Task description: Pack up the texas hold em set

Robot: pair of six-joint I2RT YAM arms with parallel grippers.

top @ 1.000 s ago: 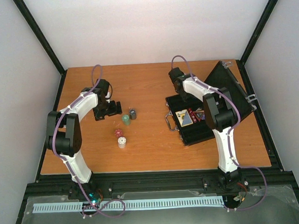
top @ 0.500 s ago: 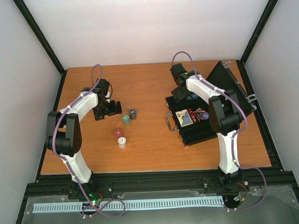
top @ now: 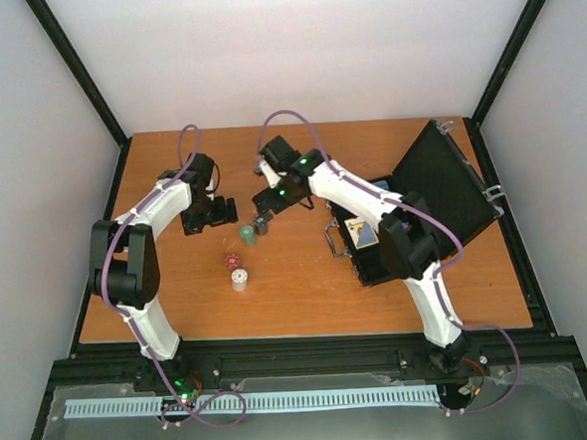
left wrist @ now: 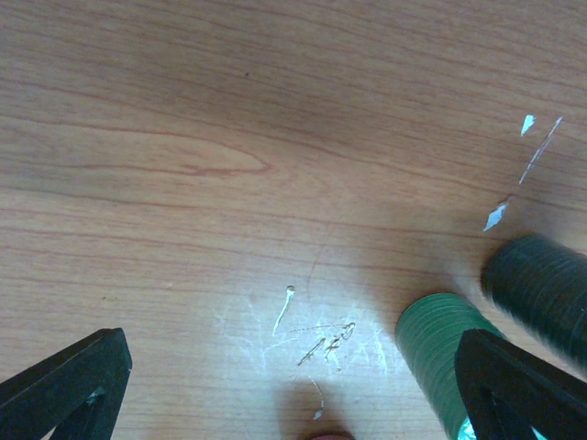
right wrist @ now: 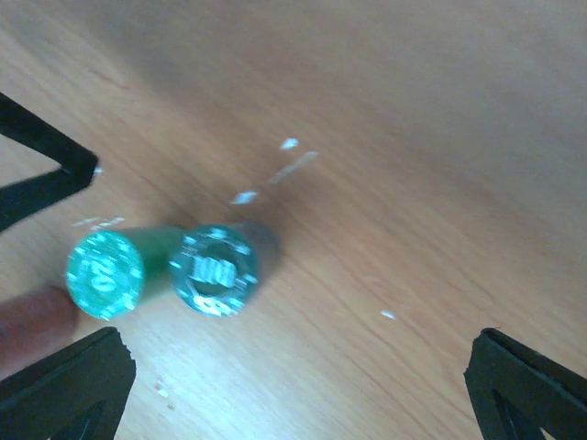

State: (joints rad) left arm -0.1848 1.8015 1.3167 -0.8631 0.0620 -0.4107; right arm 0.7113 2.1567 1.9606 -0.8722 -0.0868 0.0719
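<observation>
There is a slim gap (left wrist: pixel 474 295) between the dark and green chip stacks. My right gripper should go on lowering its open fingers around the dark stack (top: pixel 261 226) before it closes there.
The black briefcase (top: pixel 383 256) lies open at the right, its lid (top: pixel 449 183) raised and a card deck (top: pixel 362 233) inside. On the table stand a green chip stack (top: pixel 246 233), a dark chip stack (top: pixel 261 225), a red chip stack (top: pixel 232 260) and a white chip stack (top: pixel 239 279). My right gripper (top: pixel 265 207) hovers open over the dark stack (right wrist: pixel 217 270); both it and the green stack (right wrist: pixel 104 273) lie left of centre, nothing between the fingers. My left gripper (top: pixel 212 217) is open just left of the green stack (left wrist: pixel 440 353), which sits by its right finger (left wrist: pixel 514 385).
The briefcase's metal handle (top: pixel 331 236) points left toward the table's middle. The two grippers are close together over the stacks; a left fingertip (right wrist: pixel 41 174) shows in the right wrist view. A blurred red shape (right wrist: pixel 27 332) lies at that view's left edge.
My right arm swung left from over the briefcase to above the chip stacks, and its jaws opened wider. The left arm and the items on the table stayed put.
</observation>
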